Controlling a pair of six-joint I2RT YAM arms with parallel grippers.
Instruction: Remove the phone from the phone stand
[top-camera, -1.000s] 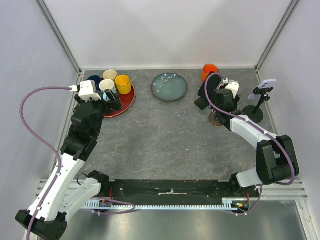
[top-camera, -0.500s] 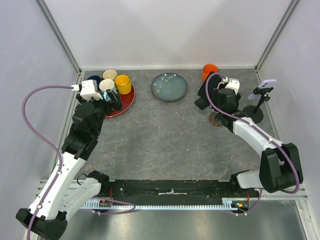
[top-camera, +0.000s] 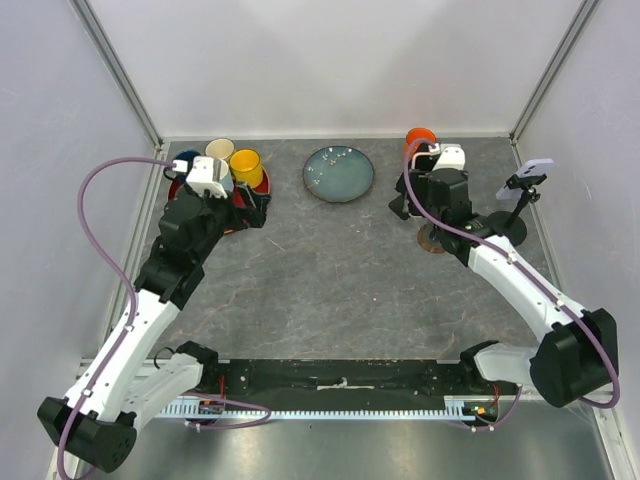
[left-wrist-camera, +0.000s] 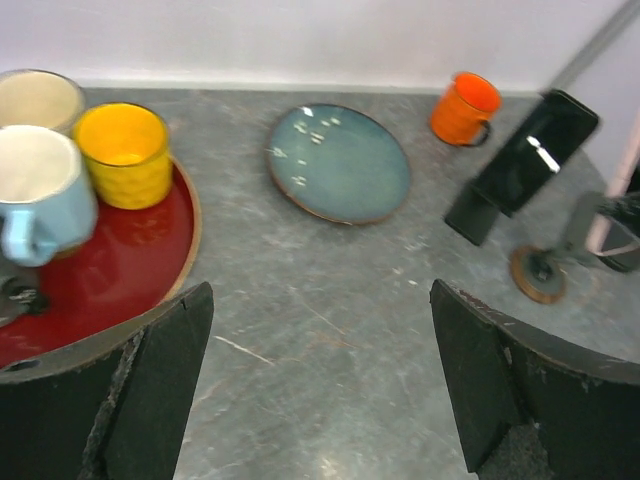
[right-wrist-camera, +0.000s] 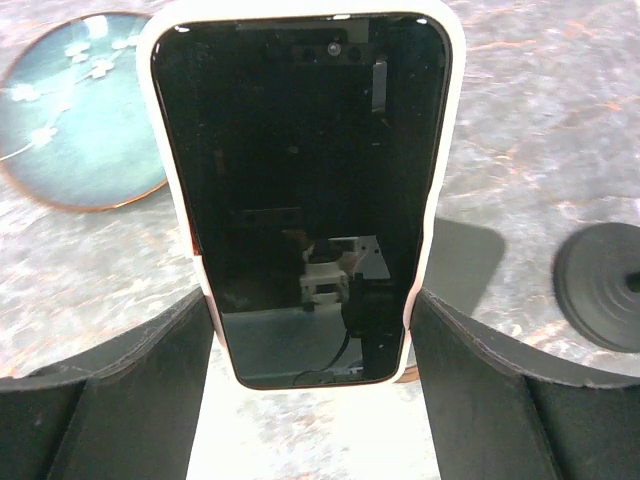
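My open left gripper should next move over clear table (top-camera: 350, 255) until it can close where the phone in my right gripper has one thin side edge toward it.
The phone (right-wrist-camera: 300, 180), black screen in a white case, stands upright between my right gripper's (right-wrist-camera: 310, 400) fingers, which press on both its long edges near its lower end. In the top view the phone (top-camera: 404, 190) is at the back right, just behind the phone stand's round brown base (top-camera: 432, 240). The left wrist view shows the phone (left-wrist-camera: 535, 150) tilted and the stand's base (left-wrist-camera: 540, 272) to its left. I cannot tell whether the phone still rests on the stand. My left gripper (left-wrist-camera: 320, 390) is open and empty over bare table.
A red tray (top-camera: 250, 205) with several mugs is at the back left. A teal plate (top-camera: 338, 173) lies at the back middle and an orange mug (top-camera: 420, 140) behind the phone. A black tripod stand (top-camera: 510, 225) with a small device stands at the far right.
My right wrist has moved back and up around the phone. My left arm has swung right, its gripper now off the tray's edge and over the table.
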